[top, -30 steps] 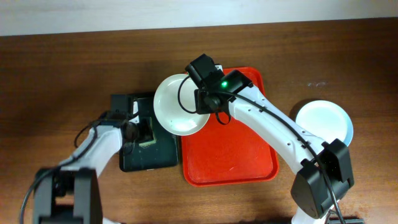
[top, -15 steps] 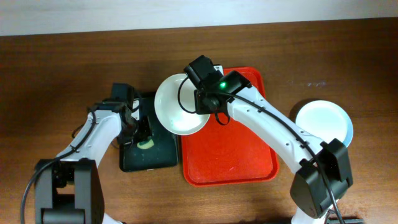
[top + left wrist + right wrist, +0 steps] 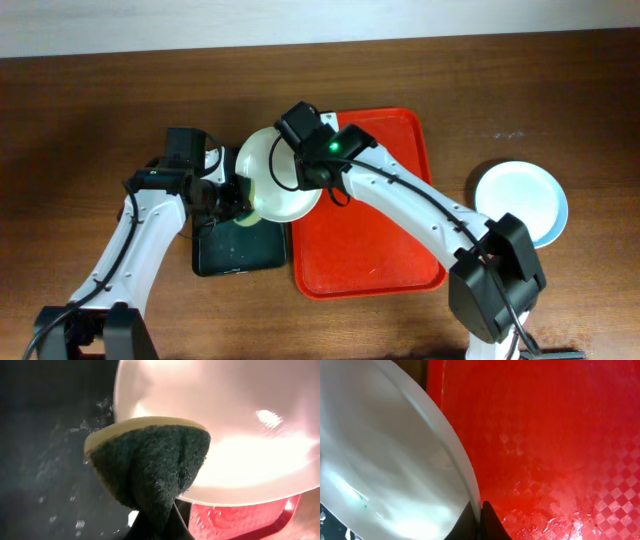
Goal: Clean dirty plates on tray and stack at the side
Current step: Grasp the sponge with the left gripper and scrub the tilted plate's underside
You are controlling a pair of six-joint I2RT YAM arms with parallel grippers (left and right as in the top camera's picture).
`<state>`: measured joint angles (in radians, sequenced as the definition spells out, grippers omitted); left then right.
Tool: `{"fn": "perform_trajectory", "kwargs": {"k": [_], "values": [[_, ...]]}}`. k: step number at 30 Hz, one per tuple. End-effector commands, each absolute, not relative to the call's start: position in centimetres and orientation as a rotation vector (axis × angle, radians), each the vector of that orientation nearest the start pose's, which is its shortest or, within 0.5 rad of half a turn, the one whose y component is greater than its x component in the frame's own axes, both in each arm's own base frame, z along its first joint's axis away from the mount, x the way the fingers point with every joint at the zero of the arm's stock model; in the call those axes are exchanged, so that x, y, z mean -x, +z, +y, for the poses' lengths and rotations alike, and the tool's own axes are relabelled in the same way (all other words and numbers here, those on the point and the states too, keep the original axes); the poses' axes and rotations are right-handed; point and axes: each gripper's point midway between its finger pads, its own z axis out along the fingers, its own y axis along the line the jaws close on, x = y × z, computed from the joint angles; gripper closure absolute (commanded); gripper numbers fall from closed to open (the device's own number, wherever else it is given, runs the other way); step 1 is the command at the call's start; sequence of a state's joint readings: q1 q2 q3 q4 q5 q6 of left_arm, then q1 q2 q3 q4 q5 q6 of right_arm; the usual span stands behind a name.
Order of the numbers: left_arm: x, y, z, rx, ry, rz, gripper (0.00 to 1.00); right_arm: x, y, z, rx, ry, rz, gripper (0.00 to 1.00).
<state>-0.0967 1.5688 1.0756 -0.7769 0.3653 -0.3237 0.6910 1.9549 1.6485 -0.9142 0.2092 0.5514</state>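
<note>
My left gripper has the green sponge hanging past the white plate's rim over the black tray, so it should bring the sponge inward onto the plate's top side to wipe.
My right gripper is shut on the rim of a white plate and holds it tilted over the left edge of the red tray. In the right wrist view the jaws pinch the plate's edge above the tray. My left gripper is shut on a green sponge, pressed against the plate's left side. In the left wrist view the sponge touches the plate. Two clean plates are stacked on the bare wood at the right.
A small black tray lies under the sponge, left of the red tray. The red tray's surface looks wet. Dark wood table surrounds both trays.
The right gripper moved the plate left and tilted it more. The left gripper lifted the sponge off the black tray and brought it against the plate.
</note>
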Motion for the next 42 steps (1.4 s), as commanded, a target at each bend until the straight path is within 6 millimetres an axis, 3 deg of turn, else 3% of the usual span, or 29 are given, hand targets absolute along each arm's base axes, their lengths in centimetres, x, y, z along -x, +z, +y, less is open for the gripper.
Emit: {"fn": "perform_trajectory", "kwargs": {"k": [1,7,10,14,19,25,28,36,42], "values": [[-31.8,7.5,-11.2,0.281,-0.670,2.873,1.00,-37.6,10.5,26.3,0.119,0.006,2.731,0.96],[-31.6,5.6,-13.5,0.248,-0.704,2.837,1.00,-37.5,10.4,26.2,0.104,0.001,2.740,0.96],[-31.3,5.0,-13.4,0.239,-0.658,2.848,1.00,-37.3,10.4,26.1,0.106,-0.007,2.747,0.96],[-30.3,3.9,-12.9,0.250,-0.598,2.891,1.00,-37.3,10.3,26.1,0.106,-0.007,2.747,0.96],[-30.1,2.2,-9.5,0.298,-0.302,2.920,1.00,-37.2,10.3,26.0,0.107,-0.011,2.751,0.96],[-30.6,3.6,-7.4,0.305,-0.110,2.920,1.00,-37.1,10.3,25.8,0.109,-0.024,2.757,0.96],[-31.3,4.9,-7.5,0.279,-0.103,2.916,1.00,-37.1,10.3,25.7,0.108,-0.028,2.755,0.96],[-31.6,6.4,-12.9,0.206,-0.551,2.908,1.00,-37.1,10.3,25.7,0.108,-0.028,2.754,0.96],[-30.9,6.4,-16.0,0.141,-0.710,2.924,1.00,-37.1,10.3,25.7,0.108,-0.028,2.755,0.96]]}}
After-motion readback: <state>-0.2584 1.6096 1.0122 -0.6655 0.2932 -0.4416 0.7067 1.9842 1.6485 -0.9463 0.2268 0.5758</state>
